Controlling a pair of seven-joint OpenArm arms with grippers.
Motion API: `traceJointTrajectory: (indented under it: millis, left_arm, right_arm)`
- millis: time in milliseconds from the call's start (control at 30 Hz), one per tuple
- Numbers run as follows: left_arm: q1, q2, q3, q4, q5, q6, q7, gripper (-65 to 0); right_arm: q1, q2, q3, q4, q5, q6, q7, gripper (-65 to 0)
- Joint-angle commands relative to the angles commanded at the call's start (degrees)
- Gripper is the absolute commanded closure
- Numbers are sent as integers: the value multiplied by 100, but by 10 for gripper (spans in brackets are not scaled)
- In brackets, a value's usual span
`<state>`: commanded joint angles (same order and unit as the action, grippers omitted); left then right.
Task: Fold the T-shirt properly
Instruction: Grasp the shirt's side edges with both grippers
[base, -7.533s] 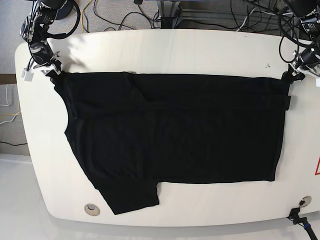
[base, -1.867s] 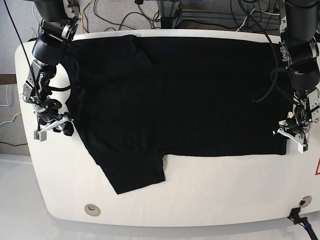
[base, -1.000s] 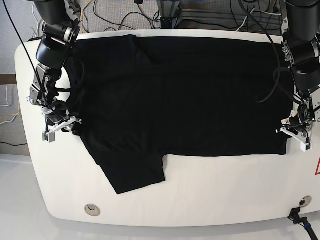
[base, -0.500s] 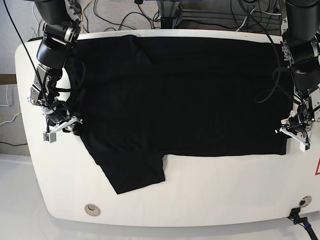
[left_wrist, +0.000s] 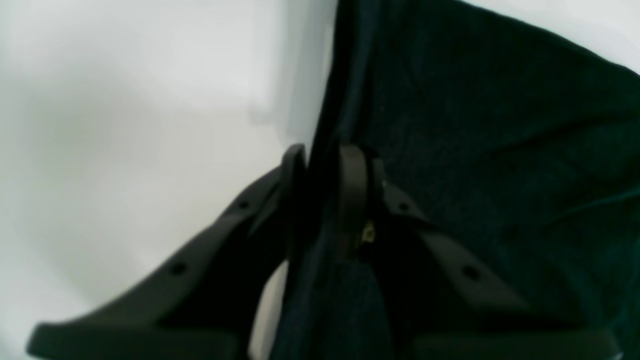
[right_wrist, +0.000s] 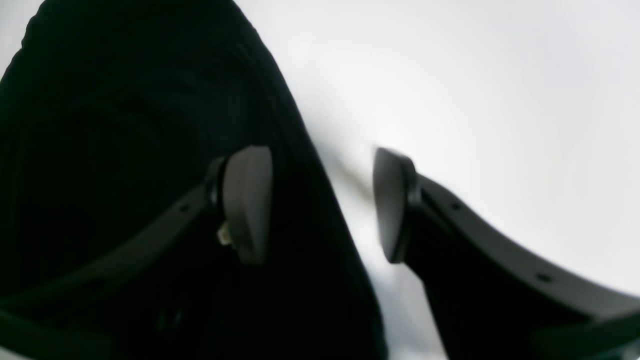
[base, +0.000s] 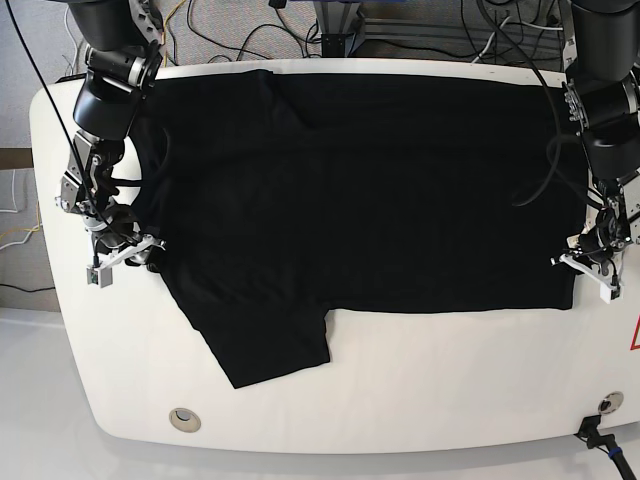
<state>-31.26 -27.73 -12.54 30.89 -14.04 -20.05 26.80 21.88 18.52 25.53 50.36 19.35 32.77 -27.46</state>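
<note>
The robot's left gripper alone holds the T-shirt and the shoulder edge (right_wrist: 321, 174) lies loose in the robot's open right gripper, so next the right gripper closes on the shoulder edge (right_wrist: 327, 189) before it pulls.
The black T-shirt (base: 360, 190) lies spread flat on the white table (base: 420, 400), plain side up, with one sleeve pointing toward the near edge. In the base view my left gripper (base: 588, 266) sits at the shirt's near right corner. Its wrist view shows the left gripper (left_wrist: 322, 165) shut on the T-shirt (left_wrist: 475, 125) edge. My right gripper (base: 128, 254) is at the shirt's left edge. The right wrist view shows this gripper (right_wrist: 320, 200) open, with the T-shirt's shoulder edge running between its jaws and one finger (right_wrist: 247, 200) over the cloth.
Cables (base: 250, 35) and stand legs crowd the floor beyond the far edge. A round grommet (base: 184, 419) is set into the table near left and another (base: 608, 404) near right. A red mark (base: 635, 335) shows at the right edge.
Since 7.5 s ago the shirt has shifted toward the far edge and both grippers came from its far corners to its near side edges. Over the last second almost nothing has moved.
</note>
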Motion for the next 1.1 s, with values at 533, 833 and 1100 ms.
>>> traceJointTrajectory:
  millis: [533, 833, 1100]
  left_arm:
    - [-70, -2, 72, -75, -49, -38, 19, -102]
    - [-121, -36, 76, -104, -58, -94, 33, 0]
    - [-33, -64, 6, 27, -269, -273, 21, 0]
  right_arm:
    - [-86, -27, -34, -168, -90, -52, -76, -307]
    - [-84, -28, -128, -241, -318, -70, -146, 0]
    - [11, -22, -197, -168, -357, -38, -229, 0]
